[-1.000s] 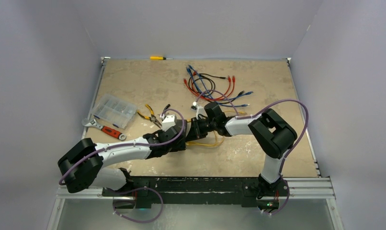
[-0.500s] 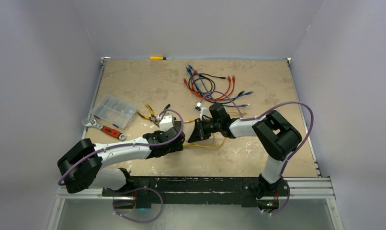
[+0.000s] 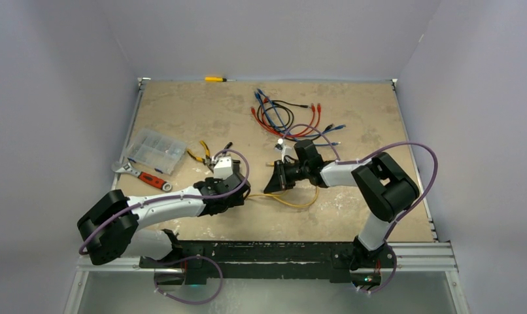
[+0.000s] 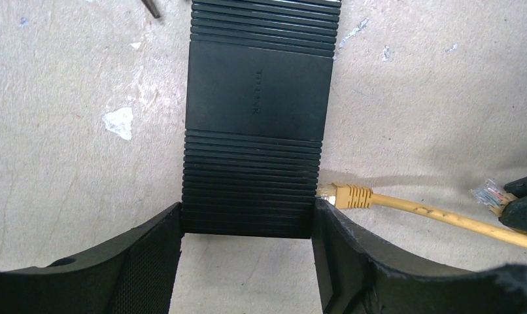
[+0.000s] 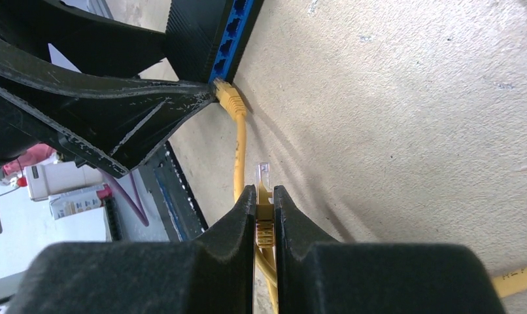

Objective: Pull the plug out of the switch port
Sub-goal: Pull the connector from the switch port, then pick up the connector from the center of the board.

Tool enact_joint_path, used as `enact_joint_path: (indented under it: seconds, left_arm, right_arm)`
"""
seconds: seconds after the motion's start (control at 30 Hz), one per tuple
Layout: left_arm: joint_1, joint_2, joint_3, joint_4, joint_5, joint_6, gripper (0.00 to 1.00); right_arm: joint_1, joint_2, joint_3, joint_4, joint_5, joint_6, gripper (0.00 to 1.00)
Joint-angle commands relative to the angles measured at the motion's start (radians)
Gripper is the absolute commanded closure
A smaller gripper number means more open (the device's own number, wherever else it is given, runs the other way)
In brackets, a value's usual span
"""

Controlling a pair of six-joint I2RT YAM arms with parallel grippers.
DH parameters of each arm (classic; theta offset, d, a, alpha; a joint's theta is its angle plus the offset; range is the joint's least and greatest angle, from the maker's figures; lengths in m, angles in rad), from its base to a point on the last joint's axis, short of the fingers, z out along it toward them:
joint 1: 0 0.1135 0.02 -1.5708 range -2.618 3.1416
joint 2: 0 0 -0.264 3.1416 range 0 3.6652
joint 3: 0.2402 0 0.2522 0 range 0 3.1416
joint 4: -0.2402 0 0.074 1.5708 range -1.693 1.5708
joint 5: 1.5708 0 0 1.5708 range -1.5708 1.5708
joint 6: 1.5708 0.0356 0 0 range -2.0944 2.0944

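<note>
The loose cable in my right gripper lies across the cable still plugged into the switch (image 5: 240, 154). So I should first move the loose cable over to the cable bundle (image 3: 288, 122).
The black switch (image 4: 254, 118) lies flat on the table. My left gripper (image 4: 248, 217) is shut on its near end, one finger on each long side; from above the gripper (image 3: 240, 190) covers it. A yellow plug (image 4: 344, 195) sits in a port on the switch's blue socket face (image 5: 231, 33). My right gripper (image 5: 263, 193) is shut on another yellow plug (image 5: 264, 180), whose clear tip is free in the air, a short way right of the switch (image 3: 274, 182). The two plugs belong to separate yellow cables, which cross and form a loop on the table.
A clear compartment box (image 3: 155, 150), a red-handled wrench (image 3: 143, 175) and yellow pliers (image 3: 202, 156) lie to the left. A bundle of coloured cables (image 3: 290, 118) lies at the back. A yellow screwdriver (image 3: 216, 79) lies at the far edge.
My right gripper has moved right, away from the switch, with the yellow plug held in it. The cable loop has stretched out. The left gripper has shifted slightly left.
</note>
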Motion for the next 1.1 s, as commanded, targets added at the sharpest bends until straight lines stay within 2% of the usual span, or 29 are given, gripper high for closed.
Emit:
enact_joint_path:
  seconds: [0.0, 0.17, 0.2, 0.27, 0.4, 0.47, 0.67, 0.83, 1.07]
  left_arm:
    - [0.005, 0.026, -0.045, -0.008, 0.073, 0.154, 1.0]
    - [-0.002, 0.003, -0.052, 0.044, 0.118, 0.199, 1.0]
    - [-0.003, -0.004, -0.053, 0.053, 0.125, 0.207, 1.0]
    - [-0.004, -0.016, -0.056, 0.06, 0.131, 0.214, 1.0]
    - [-0.006, -0.037, -0.065, 0.063, 0.127, 0.214, 1.0]
    - [-0.006, -0.044, -0.07, 0.065, 0.127, 0.213, 1.0]
    - [-0.006, -0.063, -0.081, 0.1, 0.144, 0.23, 1.0]
    - [-0.006, -0.075, -0.089, 0.126, 0.166, 0.246, 1.0]
    - [-0.007, -0.068, -0.089, 0.125, 0.169, 0.244, 1.0]
  right_arm:
    - [-0.001, -0.042, 0.051, -0.001, 0.008, -0.009, 1.0]
    - [-0.002, -0.019, 0.113, -0.035, 0.062, -0.032, 1.0]
    - [-0.001, -0.016, 0.122, -0.041, 0.067, -0.036, 0.96]
    - [-0.002, -0.017, 0.135, -0.054, 0.101, -0.045, 0.86]
    - [-0.001, -0.053, 0.138, -0.103, 0.196, -0.086, 0.51]
    - [0.0, -0.079, 0.132, -0.131, 0.243, -0.105, 0.44]
    - [0.014, -0.121, 0.126, -0.227, 0.357, -0.177, 0.38]
    - [0.084, -0.142, 0.138, -0.271, 0.482, -0.2, 0.34]
    - [0.219, -0.077, 0.198, -0.352, 0.674, -0.204, 0.37]
